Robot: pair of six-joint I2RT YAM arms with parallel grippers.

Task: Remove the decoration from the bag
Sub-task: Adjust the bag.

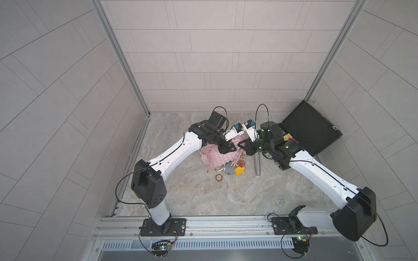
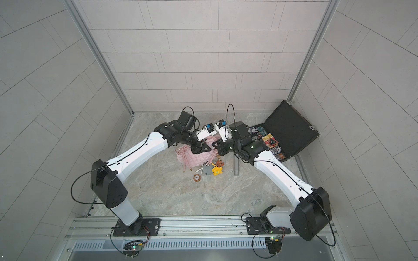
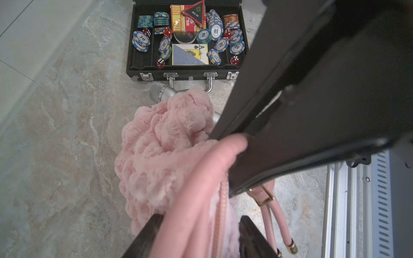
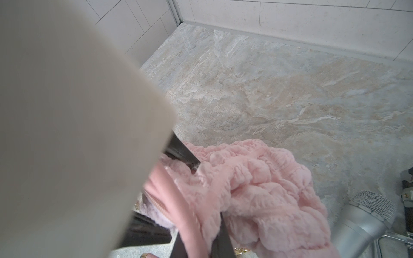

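I should hold up the bag's strap (image 3: 198,185) with my left gripper alone while my right gripper goes to the decoration (image 1: 242,164), because both my grippers are at the strap now.
The pale-pink quilted bag (image 1: 214,156) lies mid-table, its cord strap (image 1: 209,163) trailing toward the front. Both arms meet over its top edge. My left gripper (image 1: 231,148) has the bag's smooth pink cord strap between its two black fingers (image 3: 145,236). My right gripper (image 1: 243,144) is shut on the bag's cord strap; in the right wrist view (image 4: 201,236) a pink strip is pinched between its fingers. The decoration (image 1: 239,170), a yellow charm with a brown one (image 1: 242,162) and a grey piece (image 1: 230,170), hangs at the bag's near right end.
A silver microphone (image 1: 257,165) lies right of the bag, under my right wrist. An open black case (image 1: 312,128) with poker chips and cards (image 3: 187,38) stands at the back right. A small round orange piece (image 1: 219,178) lies in front of the bag.
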